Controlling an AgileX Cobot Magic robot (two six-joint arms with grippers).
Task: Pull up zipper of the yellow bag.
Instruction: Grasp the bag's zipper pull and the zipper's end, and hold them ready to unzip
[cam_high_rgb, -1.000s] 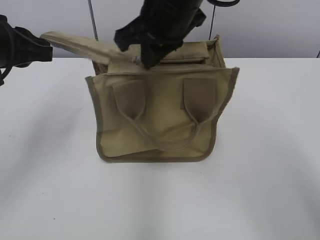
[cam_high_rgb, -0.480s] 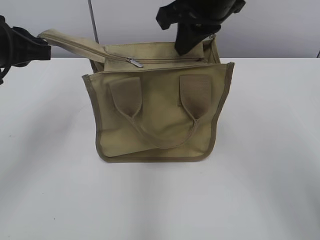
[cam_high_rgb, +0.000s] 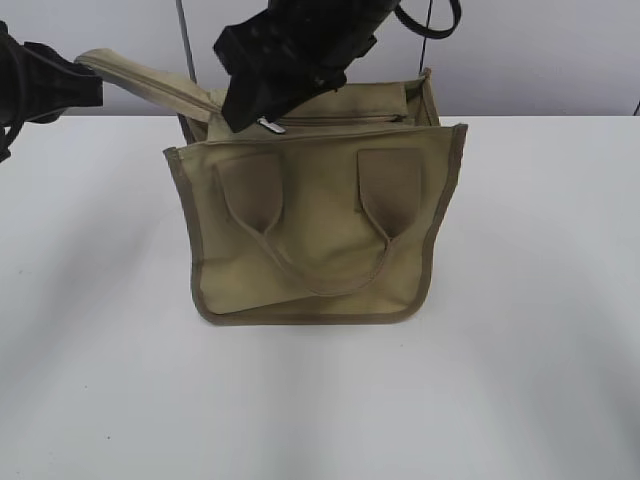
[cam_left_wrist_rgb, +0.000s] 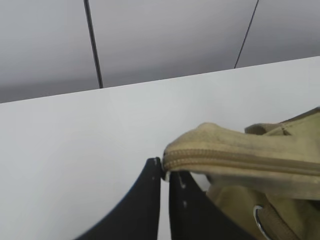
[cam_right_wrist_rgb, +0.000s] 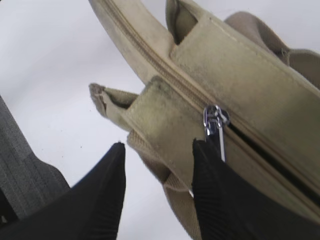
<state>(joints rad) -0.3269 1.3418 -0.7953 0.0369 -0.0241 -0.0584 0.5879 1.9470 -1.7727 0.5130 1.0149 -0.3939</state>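
Observation:
My gripper will close the dark gap (cam_high_rgb: 345, 121) beyond the silver pull tab (cam_high_rgb: 271, 125) when it pulls the tab along that gap, because the zipper is joined up to the tab.
The yellow bag (cam_high_rgb: 320, 230) stands upright on the white table, its front handle hanging down. The zipper (cam_high_rgb: 345, 118) runs along the bag's top, and its silver pull tab (cam_high_rgb: 268, 125) sits near the left end. My left gripper (cam_high_rgb: 95, 85) is shut on the zipper's loose end strip (cam_left_wrist_rgb: 210, 155) and holds it out to the left; the jaws (cam_left_wrist_rgb: 164, 172) pinch the strip's tip. My right gripper (cam_high_rgb: 265, 95) hovers just above the pull tab. In the right wrist view its jaws (cam_right_wrist_rgb: 157, 147) are open, with the pull tab (cam_right_wrist_rgb: 216, 120) beside the right finger and not gripped.
The white table (cam_high_rgb: 540, 350) spreads all around the bag. A grey wall with dark vertical seams (cam_high_rgb: 183, 40) stands behind it. Pale-edged cloth trim (cam_left_wrist_rgb: 257, 217) on the bag shows under the strip in the left wrist view.
My right gripper lifted away to the upper right half a second ago and has now come back down left over the pull tab. The pull tab and the left gripper have stayed in place.

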